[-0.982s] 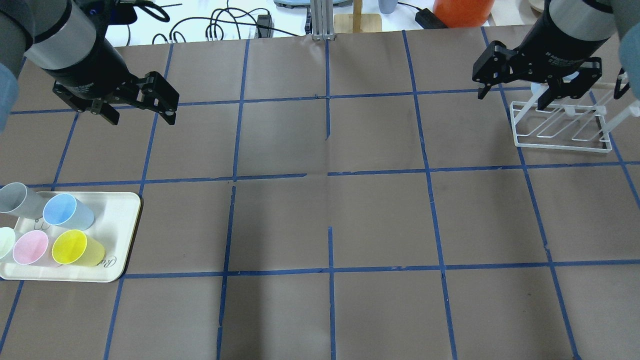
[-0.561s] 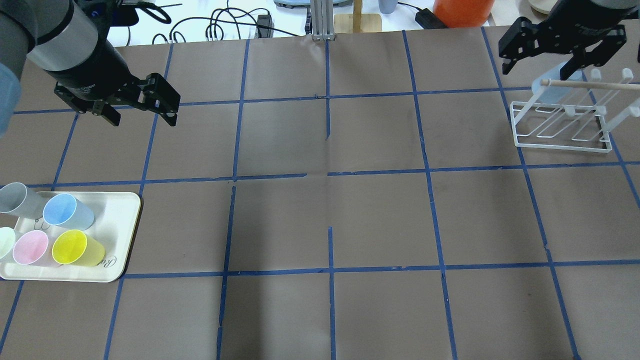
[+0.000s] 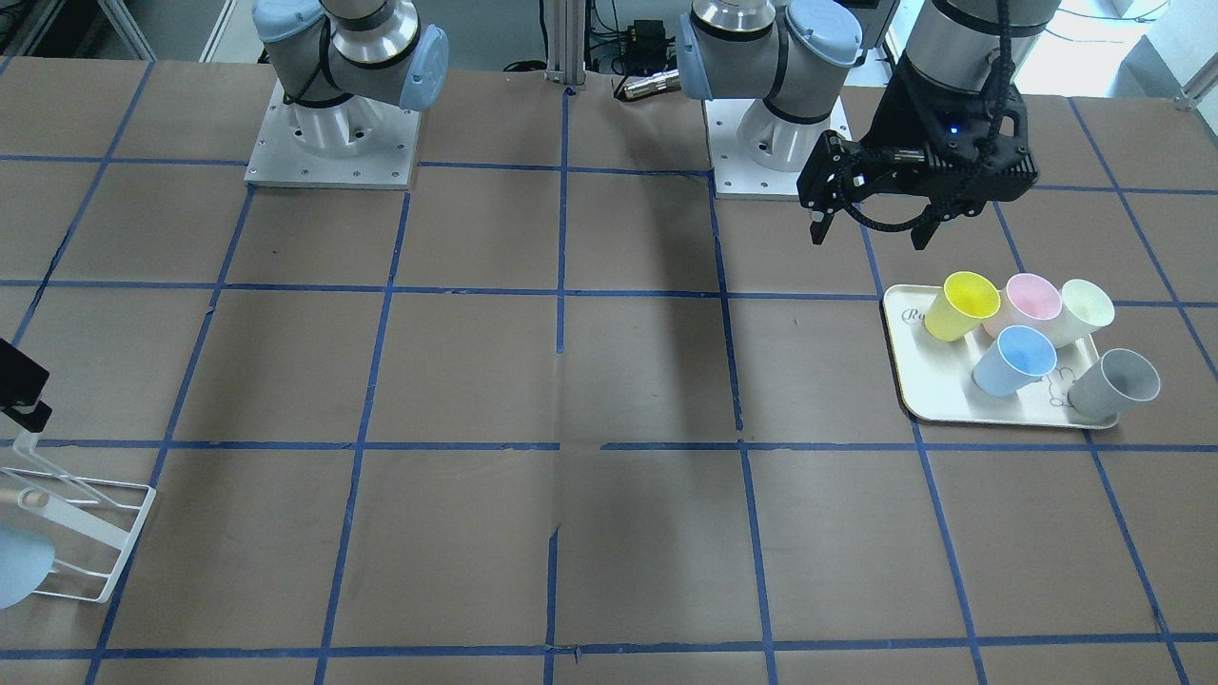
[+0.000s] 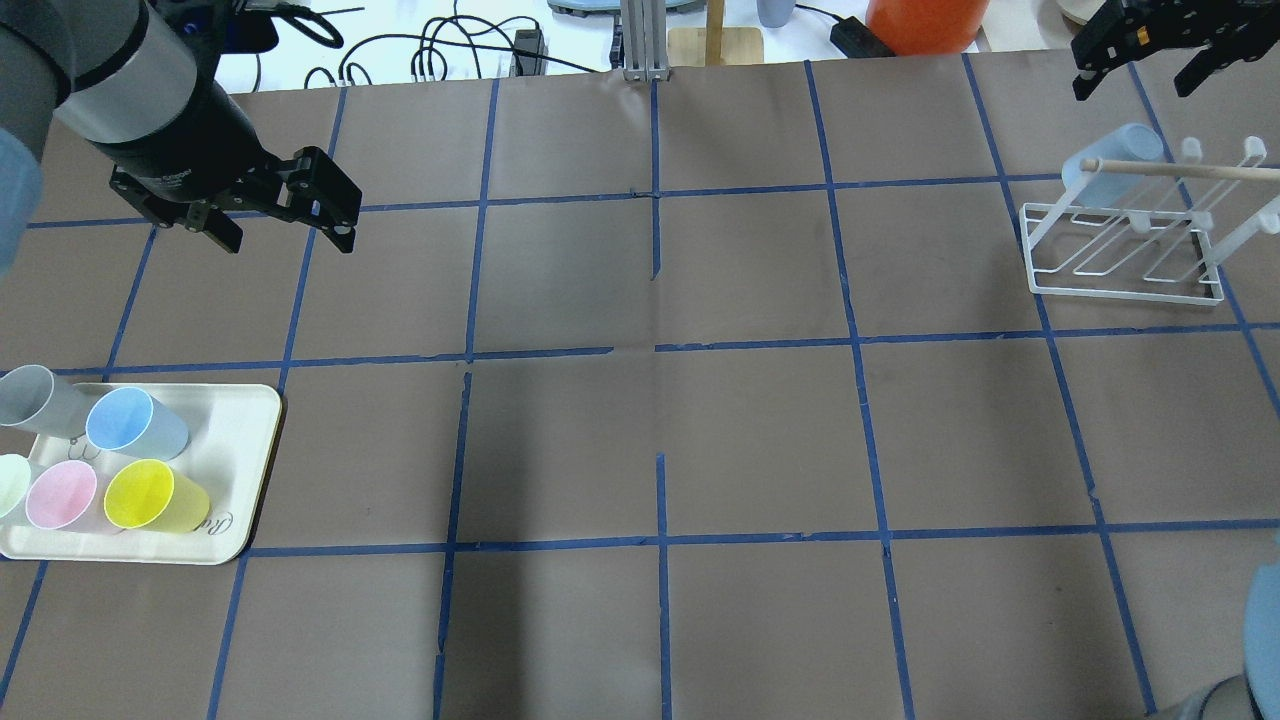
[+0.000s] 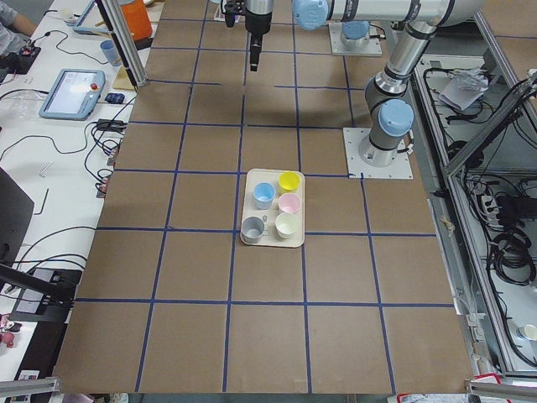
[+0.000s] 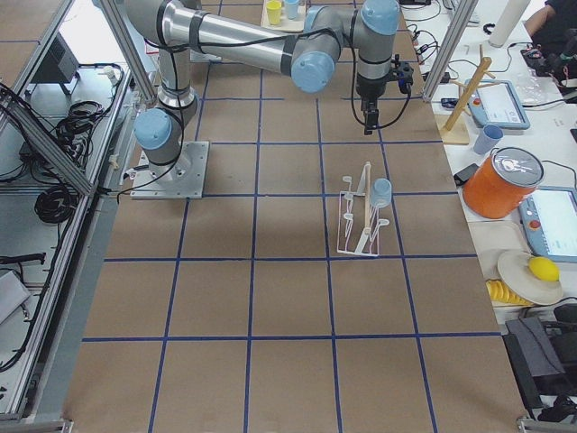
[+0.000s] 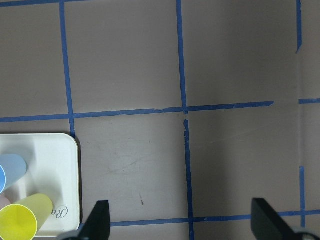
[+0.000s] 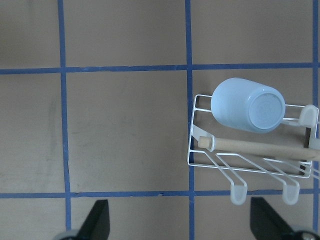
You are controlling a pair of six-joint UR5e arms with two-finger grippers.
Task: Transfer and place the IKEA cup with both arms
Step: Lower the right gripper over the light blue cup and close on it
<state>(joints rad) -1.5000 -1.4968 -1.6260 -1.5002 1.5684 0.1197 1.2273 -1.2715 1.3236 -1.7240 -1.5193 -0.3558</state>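
The pale blue cup's base [image 8: 266, 111] points at my open right gripper, clear of the rod, so I should approach the cup next until both fingers straddle its sides [image 8: 234, 103].
The blue cup [image 4: 1110, 160] is pale blue and hangs upside down on a peg of the white wire rack [image 4: 1120, 290], under the wooden rod. It also shows in the right wrist view [image 8: 247, 112]. My right gripper [image 4: 1135, 80] is open and empty, high above and apart from the cup. A second blue cup [image 4: 130, 422] stands on the cream tray [image 4: 240, 440] at the near left. My left gripper [image 4: 288, 235] is open and empty, hovering above the table beyond the tray.
Yellow [image 4: 150, 495], pink [image 4: 62, 495], pale green [image 4: 10, 485] and grey [image 4: 35, 398] cups share the tray. An orange container [image 4: 925, 25], cables and a wooden stand lie past the table's far edge.
My right gripper has moved toward the far right, leaving the blue cup on its peg. My left gripper has barely moved.
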